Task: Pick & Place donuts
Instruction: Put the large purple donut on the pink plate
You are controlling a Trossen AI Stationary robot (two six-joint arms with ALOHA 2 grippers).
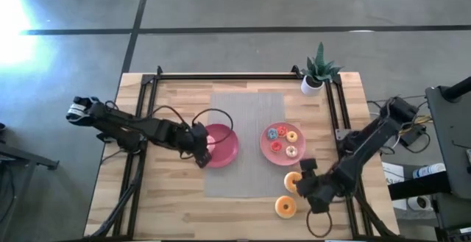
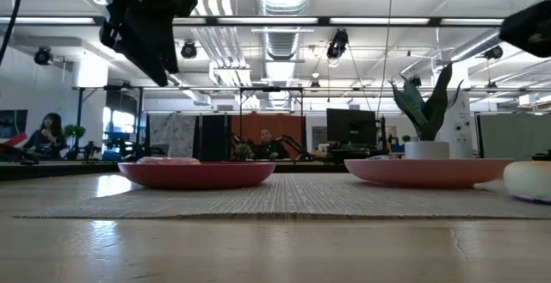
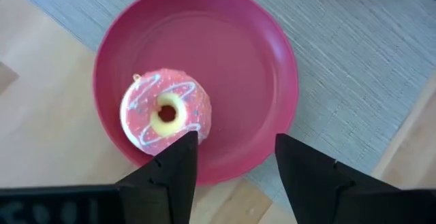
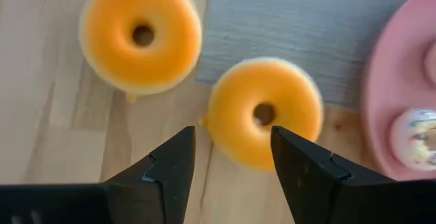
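The orange donut at the mat's edge (image 1: pixel 292 182) is lying with its plain side up, so next my right gripper grips its rim (image 4: pixel 235 141), turns it and passes it to my left gripper.
A pink-iced donut (image 3: pixel 165 109) with white drizzle lies flat on the left pink plate (image 1: pixel 221 145). My left gripper (image 3: pixel 235 149) hangs open above that plate's near rim, high over it in the low view (image 2: pixel 142 16). Two orange donuts lie flat on the table, one (image 4: pixel 264 113) at the mat's edge and one (image 4: pixel 141 35) on bare wood. My right gripper (image 4: pixel 231 142) is open above the first (image 1: pixel 293 181), touching nothing. Several small donuts (image 1: pixel 283 140) sit on the right pink plate (image 1: pixel 266 148).
Both plates rest on a grey mat (image 1: pixel 246 109) in the table's middle. A potted plant (image 1: pixel 316 73) stands at the far right corner. Black frame rails (image 1: pixel 221 76) run along the table's far side and both sides. Cables (image 1: pixel 173 117) trail by the left arm.
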